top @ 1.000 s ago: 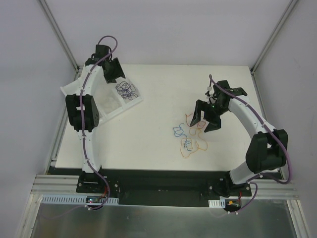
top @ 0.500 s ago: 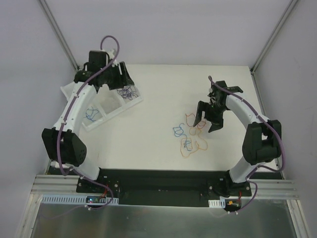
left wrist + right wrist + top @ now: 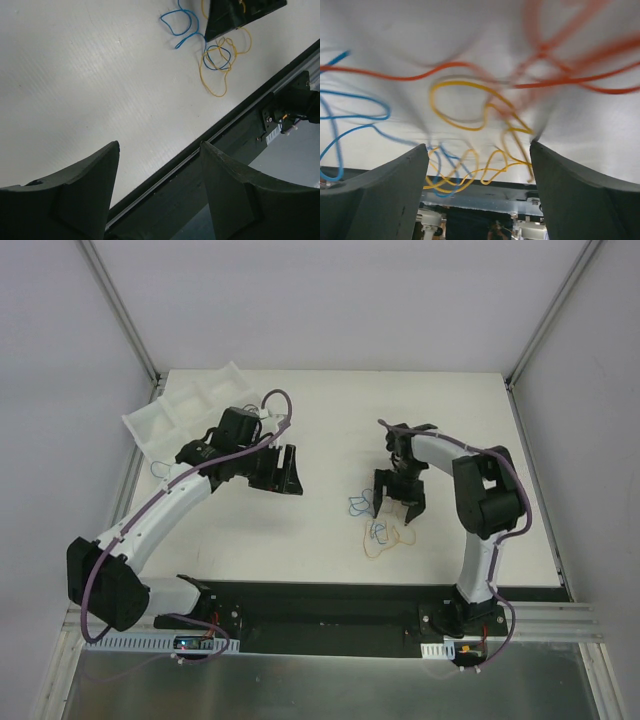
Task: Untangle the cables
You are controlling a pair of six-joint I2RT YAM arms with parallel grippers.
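Next, I back my right gripper off and pull the blue loop point(image 3: 359, 505) clear with my left gripper, because the blue cable runs through the yellow cable's loops point(image 3: 379, 533).
The cables point(image 3: 377, 523) lie as a loose tangle of blue, orange and yellow loops on the white table, right of centre. My right gripper point(image 3: 396, 506) hangs open directly over them, one finger on each side of the tangle. In the right wrist view the orange cable point(image 3: 445, 67), yellow cable point(image 3: 465, 105) and blue cable point(image 3: 355, 115) spread close below the open right gripper point(image 3: 478, 147); nothing is pinched. My left gripper point(image 3: 280, 478) is open and empty over bare table left of the tangle. In the left wrist view the left gripper point(image 3: 160, 147) is empty, with the cables point(image 3: 220, 52) far ahead.
A white compartment tray point(image 3: 180, 405) stands at the back left corner, partly behind the left arm. A scrap of blue wire point(image 3: 158, 468) shows near its front edge. The table's front edge and black rail point(image 3: 330, 595) run just below the tangle.
The left arm swung away from the tray toward the middle of the table, its jaws widening. The right gripper moved left and down over the tangle.
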